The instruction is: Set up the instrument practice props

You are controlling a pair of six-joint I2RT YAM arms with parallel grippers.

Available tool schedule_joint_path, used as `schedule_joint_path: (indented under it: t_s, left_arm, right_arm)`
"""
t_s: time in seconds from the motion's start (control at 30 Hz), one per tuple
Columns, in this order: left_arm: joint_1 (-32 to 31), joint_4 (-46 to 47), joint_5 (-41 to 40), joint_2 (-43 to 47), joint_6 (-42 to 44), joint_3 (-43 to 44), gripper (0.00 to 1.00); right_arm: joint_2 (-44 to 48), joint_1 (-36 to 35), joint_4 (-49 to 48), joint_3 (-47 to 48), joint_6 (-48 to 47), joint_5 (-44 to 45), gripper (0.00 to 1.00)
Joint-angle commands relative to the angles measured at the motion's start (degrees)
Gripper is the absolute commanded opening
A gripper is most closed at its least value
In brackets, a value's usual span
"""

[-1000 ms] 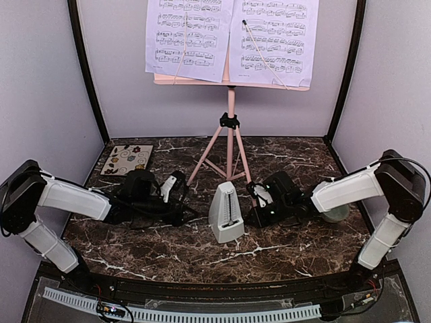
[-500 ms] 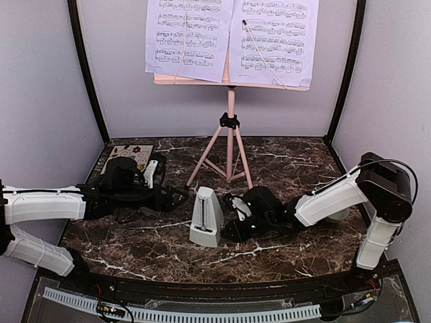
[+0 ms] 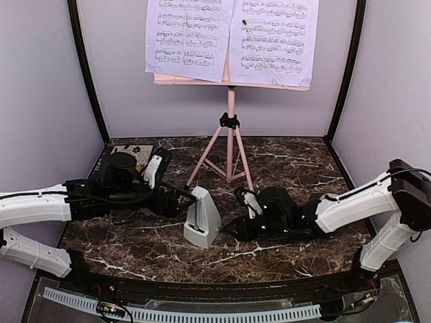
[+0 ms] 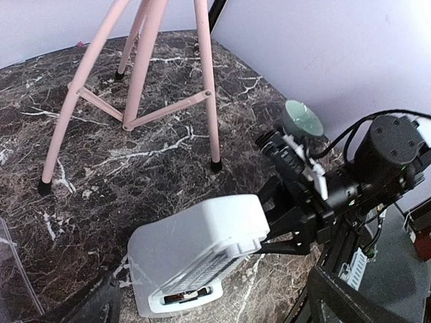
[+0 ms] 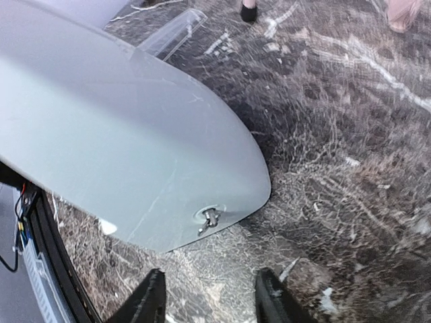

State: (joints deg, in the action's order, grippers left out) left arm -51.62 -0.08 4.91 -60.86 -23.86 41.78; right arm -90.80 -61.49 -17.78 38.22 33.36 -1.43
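The robot's left gripper should first keep the metronome's top (image 3: 201,192) steady, since the metronome stands unheld with its winding key (image 5: 210,217) just ahead of the robot's right gripper.
The grey-white pyramid metronome (image 3: 202,225) stands on the marble table, in front of the pink tripod music stand (image 3: 230,128). Two white sheet-music pages (image 3: 190,37) rest on the stand's desk (image 3: 229,81). My left gripper (image 3: 183,200) is open, its fingers up near the top of the metronome (image 4: 195,259), at its left flank. My right gripper (image 3: 237,229) is open and empty, just right of the metronome (image 5: 121,148), with its fingertips (image 5: 149,296) a little short of it.
The floral coaster (image 3: 131,149) lies at the back left, partly under my left arm. The pale green bowl (image 4: 302,120) sits at the right behind my right arm. The stand's legs (image 4: 209,101) spread behind the metronome. Walls close in on three sides.
The metronome slid left across the table and turned. My right gripper followed it leftward, then drew back slightly. My left arm rose at the metronome's left side.
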Motion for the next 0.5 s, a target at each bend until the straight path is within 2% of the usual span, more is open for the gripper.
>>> schedule_joint_path:
  t_s: [0.0, 0.1, 0.17, 0.3, 0.47]
  left_arm:
    - [-2.69, -1.54, -4.84, -5.91, 3.72, 3.96, 0.99]
    - [-4.5, 1.19, -6.26, -9.11, 4.4, 5.13, 0.99]
    - [-5.54, 2.49, -7.61, -11.91, 4.33, 5.76, 0.99]
    - [-6.59, 2.59, -12.22, -17.43, 2.77, 7.3, 0.99]
    - [-6.83, 2.63, -17.95, -21.74, 1.59, 8.72, 0.94]
  right_arm:
    - [5.08, 0.32, 1.23, -1.99, -0.74, 2.61, 0.51]
    - [8.1, 0.46, 1.04, -4.3, -0.22, 4.04, 0.67]
    - [9.13, 0.66, 1.68, -4.91, -0.14, 5.14, 0.73]
    - [10.41, 1.01, 3.91, -4.49, -0.82, 7.32, 0.77]
    - [11.27, 1.19, 3.32, -4.65, -1.32, 8.12, 0.78]
